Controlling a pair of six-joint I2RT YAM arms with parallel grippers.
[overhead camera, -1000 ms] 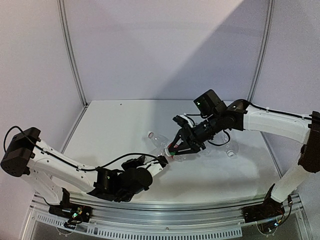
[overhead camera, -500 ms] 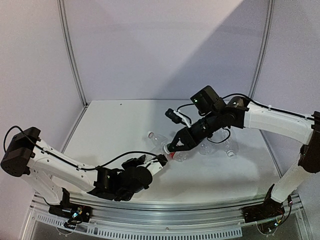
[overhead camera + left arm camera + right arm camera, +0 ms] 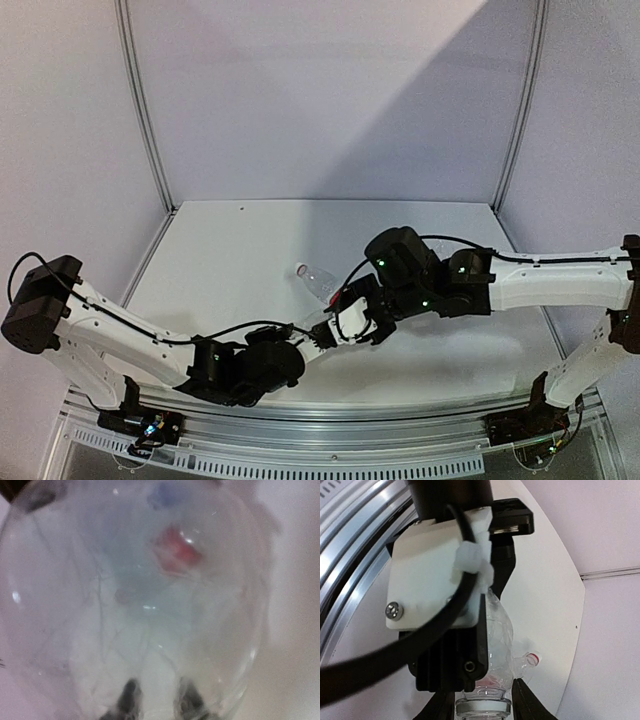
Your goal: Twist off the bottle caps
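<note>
The cap should be the only thing between my right gripper's fingers, but they reach past it to the held bottle's neck ring (image 3: 483, 707). I should open my right gripper, move back, and close it around the cap alone.
My left gripper (image 3: 322, 336) is shut on a clear unlabelled bottle (image 3: 499, 635) and holds it above the table. The bottle fills the left wrist view (image 3: 140, 605), with my left gripper (image 3: 160, 700) low in that frame. My right gripper (image 3: 350, 320) meets it at the neck end. In the right wrist view my right gripper (image 3: 481, 696) has a finger (image 3: 522, 700) on each side of the bottle's pale neck ring, not (image 3: 483, 710) closed against it. Another clear bottle (image 3: 316, 281) lies on the table behind, its neck (image 3: 534, 657) red-ringed and uncapped. The other bottles and caps are hidden.
The right forearm (image 3: 500, 285) stretches across the right half of the table and covers what lies under it. The metal rail (image 3: 330, 415) runs along the near edge. Booth walls close the back and sides.
My right arm has dropped lower and nearer the front, and its wrist has turned around the bottle's neck. It now covers the bottles at the right. My left arm has barely moved.
</note>
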